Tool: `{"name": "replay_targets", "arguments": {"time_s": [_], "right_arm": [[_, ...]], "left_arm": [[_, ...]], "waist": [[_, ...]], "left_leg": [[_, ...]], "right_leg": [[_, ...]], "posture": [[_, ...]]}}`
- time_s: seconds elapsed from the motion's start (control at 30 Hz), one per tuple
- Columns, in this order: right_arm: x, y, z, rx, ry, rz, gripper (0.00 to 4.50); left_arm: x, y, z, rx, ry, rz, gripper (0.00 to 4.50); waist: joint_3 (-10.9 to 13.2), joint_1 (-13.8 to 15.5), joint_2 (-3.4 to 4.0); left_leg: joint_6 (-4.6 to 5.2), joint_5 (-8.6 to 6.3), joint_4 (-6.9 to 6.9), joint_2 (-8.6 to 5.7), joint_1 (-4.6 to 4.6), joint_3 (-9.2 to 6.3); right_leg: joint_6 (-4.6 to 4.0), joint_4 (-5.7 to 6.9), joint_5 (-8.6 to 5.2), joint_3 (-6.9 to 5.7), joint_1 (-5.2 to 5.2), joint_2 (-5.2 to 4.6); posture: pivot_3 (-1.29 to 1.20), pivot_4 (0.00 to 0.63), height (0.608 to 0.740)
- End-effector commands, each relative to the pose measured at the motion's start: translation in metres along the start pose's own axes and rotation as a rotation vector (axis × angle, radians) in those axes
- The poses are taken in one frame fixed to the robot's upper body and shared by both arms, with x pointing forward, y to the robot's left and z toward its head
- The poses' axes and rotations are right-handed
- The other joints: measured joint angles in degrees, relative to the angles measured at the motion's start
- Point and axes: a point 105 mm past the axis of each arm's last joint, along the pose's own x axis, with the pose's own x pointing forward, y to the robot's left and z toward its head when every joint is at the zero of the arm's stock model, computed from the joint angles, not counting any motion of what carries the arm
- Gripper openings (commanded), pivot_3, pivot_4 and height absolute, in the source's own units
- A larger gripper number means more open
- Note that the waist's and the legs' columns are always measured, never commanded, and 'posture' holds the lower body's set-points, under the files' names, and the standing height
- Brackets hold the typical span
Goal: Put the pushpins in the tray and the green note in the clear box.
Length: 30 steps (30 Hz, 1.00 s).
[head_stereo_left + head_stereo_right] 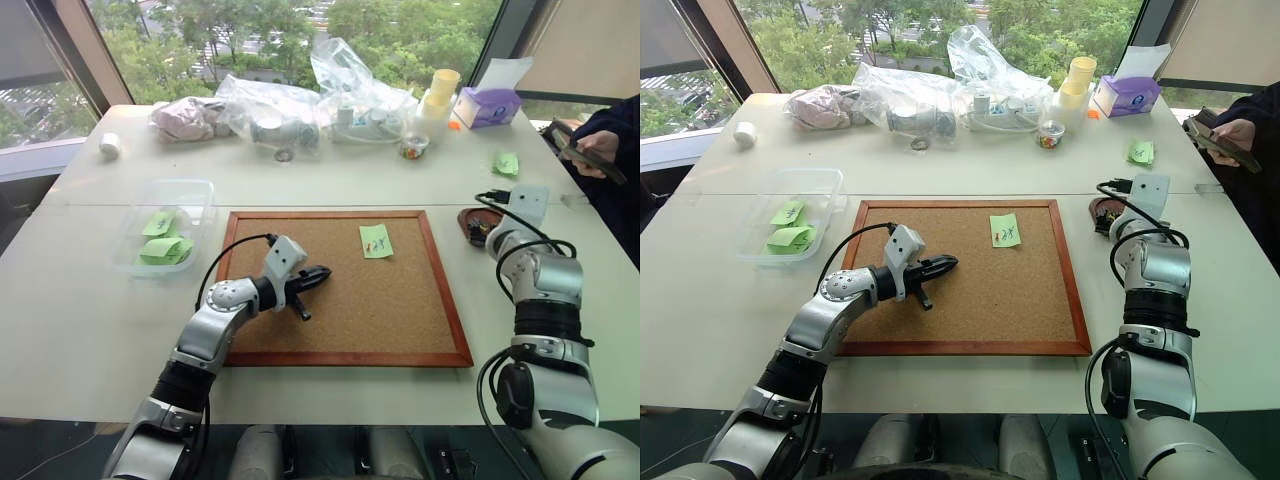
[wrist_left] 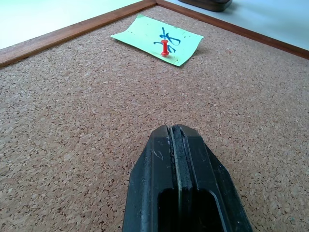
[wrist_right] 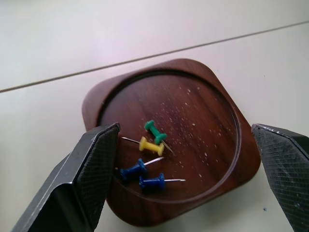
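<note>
I should keep moving my open right gripper to the green note [image 1: 377, 241] until it surrounds the pushpin's head, because the red pushpin [image 2: 165, 48] stands upright, clear of my left gripper.
The green note [image 1: 376, 241] lies flat on the cork board [image 1: 400, 310] near its far edge, held by a red-orange pushpin [image 2: 164, 49] standing in it. My left gripper [image 1: 320, 272] hovers low over the board's middle, shut and empty, and points toward the note from a short way off. At the board's far right corner sits the dark brown tray [image 3: 203, 111], holding several pushpins [image 3: 149, 162] in green, yellow and blue. My right gripper [image 3: 184, 128] hangs open just above the tray, one finger to each side. The clear box [image 1: 180, 186] stands left of the board.
Folded green notes [image 1: 162, 240] lie in the clear box. Clear plastic bags [image 1: 300, 105], stacked cups [image 1: 440, 95] and a purple tissue box [image 1: 488, 105] line the far edge. A crumpled green scrap [image 1: 506, 163] lies at the right. A person's hands [image 1: 600, 150] hold a phone there.
</note>
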Motion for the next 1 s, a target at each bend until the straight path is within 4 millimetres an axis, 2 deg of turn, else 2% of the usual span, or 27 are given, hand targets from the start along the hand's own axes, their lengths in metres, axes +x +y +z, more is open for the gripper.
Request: {"name": "replay_targets", "arguments": {"time_s": [0.03, 0.17, 0.23, 0.4, 0.57, 0.77, 0.9, 1.0], "right_arm": [[-0.017, 0.009, 0.047, -0.058, -0.201, 0.070, 4.45], [-0.026, 0.023, 0.050, -0.043, -0.208, 0.198, 4.45], [-0.033, 0.038, 0.045, -0.060, -0.186, 0.331, 4.45], [-0.068, 0.080, 0.026, -0.179, -0.152, 0.700, 4.45], [-0.093, 0.102, 0.016, -0.260, -0.158, 0.898, 4.45], [-0.106, 0.125, 0.001, -0.306, -0.147, 1.028, 4.45], [-0.100, 0.134, -0.010, -0.357, -0.135, 1.032, 4.45], [-0.096, 0.142, -0.014, -0.382, -0.140, 1.040, 3.78]], "left_arm": [[-0.002, -0.004, -0.029, -0.049, 0.100, -0.003, 0.00], [-0.001, -0.005, -0.028, -0.048, 0.099, -0.004, 0.00], [-0.001, -0.004, -0.028, -0.047, 0.100, -0.005, 0.00], [-0.002, -0.004, -0.029, -0.046, 0.103, -0.004, 0.00], [-0.004, -0.002, -0.029, -0.045, 0.105, 0.001, 0.00], [-0.005, -0.001, -0.029, -0.045, 0.106, 0.006, 0.00], [-0.005, 0.000, -0.029, -0.044, 0.106, 0.007, 0.00], [-0.006, 0.000, -0.029, -0.042, 0.105, 0.011, 0.00]], "waist": [[0.00, 0.00, 0.00], [0.00, 0.05, 0.00], [0.00, 0.08, 0.00], [0.00, 0.15, 0.00], [0.00, 0.13, 0.00], [0.01, 0.17, -0.01], [0.01, 0.17, -0.02], [0.01, 0.14, -0.02]], "left_leg": [[0.00, 0.00, 0.00, 0.00, 0.00, 0.00], [0.00, 0.00, 0.00, 0.00, 0.00, -0.01], [0.01, 0.00, 0.00, 0.01, 0.00, -0.02], [0.05, -0.03, 0.00, 0.01, -0.01, -0.04], [0.31, -0.18, 0.01, 0.02, 0.00, -0.06], [0.31, -0.18, 0.01, 0.01, 0.00, -0.08], [0.29, -0.17, 0.01, 0.01, 0.00, -0.08], [0.26, -0.15, 0.01, 0.00, 0.00, -0.07]], "right_leg": [[0.00, 0.00, 0.00, 0.00, 0.00, 0.00], [0.00, -0.01, 0.00, 0.00, 0.01, 0.00], [0.00, -0.01, 0.00, -0.01, 0.01, 0.00], [0.00, -0.03, 0.00, -0.01, 0.01, 0.00], [0.00, -0.03, 0.00, -0.01, 0.01, -0.01], [0.00, -0.04, 0.00, -0.02, 0.02, -0.01], [-0.01, -0.04, 0.00, -0.02, 0.01, -0.01], [-0.01, -0.04, 0.00, -0.02, 0.02, -0.01]], "posture": [[0.00, 0.150, 0.740], [0.00, 0.150, 0.740], [0.00, 0.150, 0.740], [0.00, 0.150, 0.740], [0.00, 0.150, 0.740], [0.00, 0.150, 0.740], [0.00, 0.150, 0.740], [0.00, 0.150, 0.740]]}}
